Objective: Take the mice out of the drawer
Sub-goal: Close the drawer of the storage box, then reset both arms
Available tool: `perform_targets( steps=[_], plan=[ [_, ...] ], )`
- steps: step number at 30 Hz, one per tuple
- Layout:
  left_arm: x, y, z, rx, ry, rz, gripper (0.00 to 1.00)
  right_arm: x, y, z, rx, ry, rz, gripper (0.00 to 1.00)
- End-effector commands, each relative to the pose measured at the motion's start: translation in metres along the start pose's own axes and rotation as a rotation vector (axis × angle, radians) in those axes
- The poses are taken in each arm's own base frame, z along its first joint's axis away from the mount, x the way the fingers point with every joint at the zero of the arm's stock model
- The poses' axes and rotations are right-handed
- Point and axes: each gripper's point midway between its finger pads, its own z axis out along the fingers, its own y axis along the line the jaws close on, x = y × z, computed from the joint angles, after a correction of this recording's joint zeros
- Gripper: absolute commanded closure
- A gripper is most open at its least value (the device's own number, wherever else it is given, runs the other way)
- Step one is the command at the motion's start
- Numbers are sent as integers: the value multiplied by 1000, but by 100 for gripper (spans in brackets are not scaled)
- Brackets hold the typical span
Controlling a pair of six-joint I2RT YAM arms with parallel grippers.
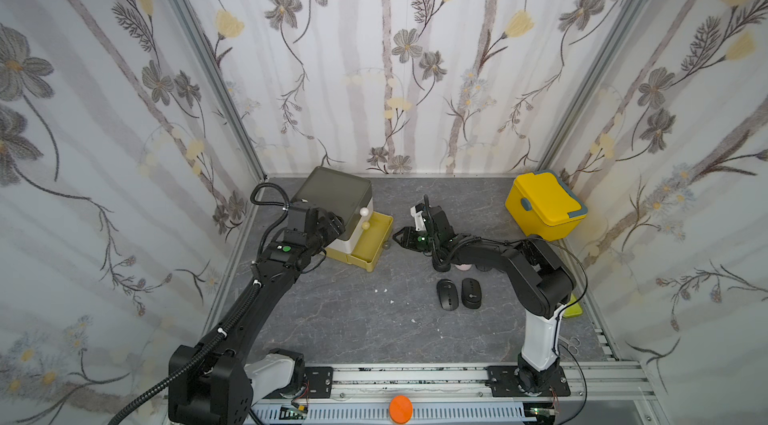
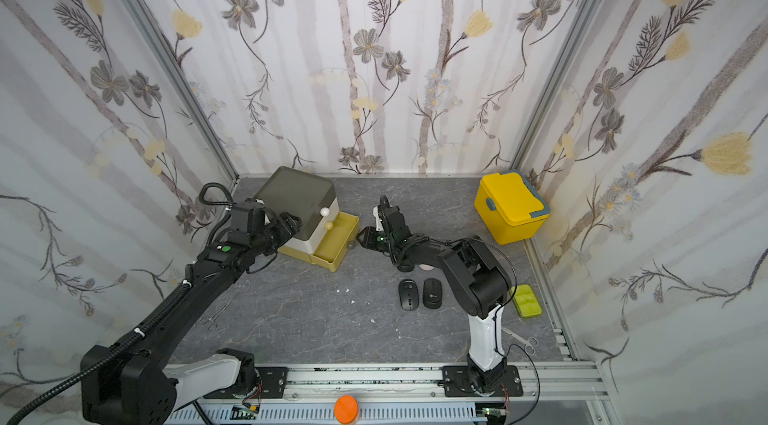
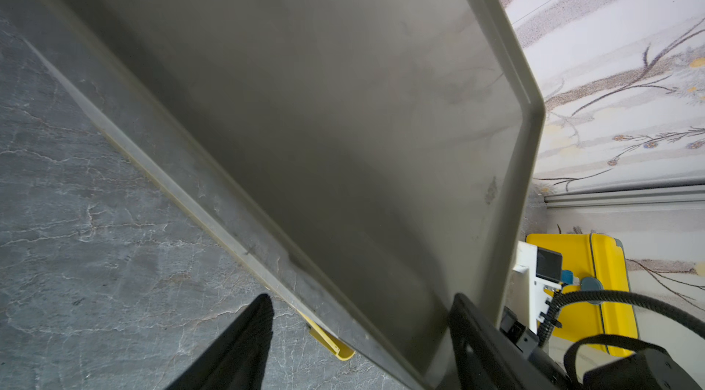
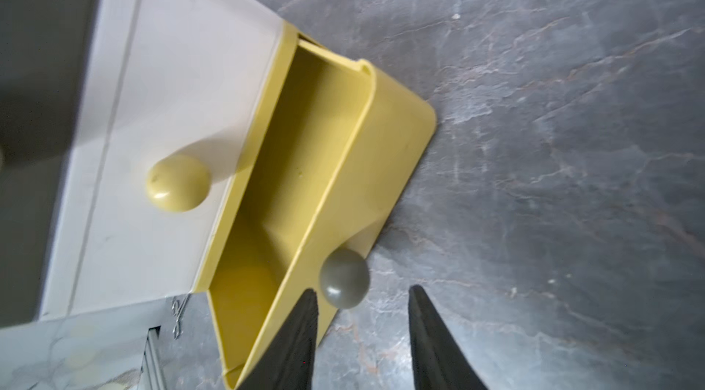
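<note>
The mustard bottom drawer [image 1: 372, 241] stands open and empty, so next my right gripper pushes its grey knob [image 4: 344, 277] until the drawer shuts while my left gripper steadies the box.
The drawer [image 1: 336, 194] box stands at the back left, and its mustard bottom drawer [image 1: 365, 244] is pulled out. The right wrist view shows that drawer [image 4: 297, 163] holding nothing. Its grey knob [image 4: 345, 277] sits just past the tips of my right gripper [image 4: 362, 290], whose jaws stand apart around nothing. My left gripper [image 3: 360, 296] is at the front right corner of the box's olive-grey top, one finger over it and one out past its front edge. Two black mice [image 1: 447, 295] [image 1: 471, 293] lie side by side on the table. A pale pink mouse [image 1: 462, 266] peeks out from under my right arm.
A bright yellow lidded box [image 1: 544, 204] stands at the back right corner. A lime-green case [image 2: 525, 300] and scissors [image 2: 525, 339] lie by my right arm's base. Metal forceps [image 2: 216, 315] lie under my left arm. An orange disc [image 1: 400, 408] sits on the front rail.
</note>
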Motion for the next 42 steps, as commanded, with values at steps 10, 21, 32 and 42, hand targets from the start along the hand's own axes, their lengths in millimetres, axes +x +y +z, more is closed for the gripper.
perform_targets(
  steps=[10, 21, 32, 42],
  plan=[
    [1, -9, 9, 44, 21, 4, 28, -19, 15, 45, -39, -10, -103, 68],
    [3, -15, 16, 66, 44, 22, 30, -26, 55, 83, -160, -12, -154, 67],
    [2, -13, 16, 55, 31, 20, 29, -33, 56, 86, -163, -21, -165, 69],
    [-34, -23, -18, 11, -100, 108, 13, -76, 50, -17, -33, -153, -223, 67]
  ],
)
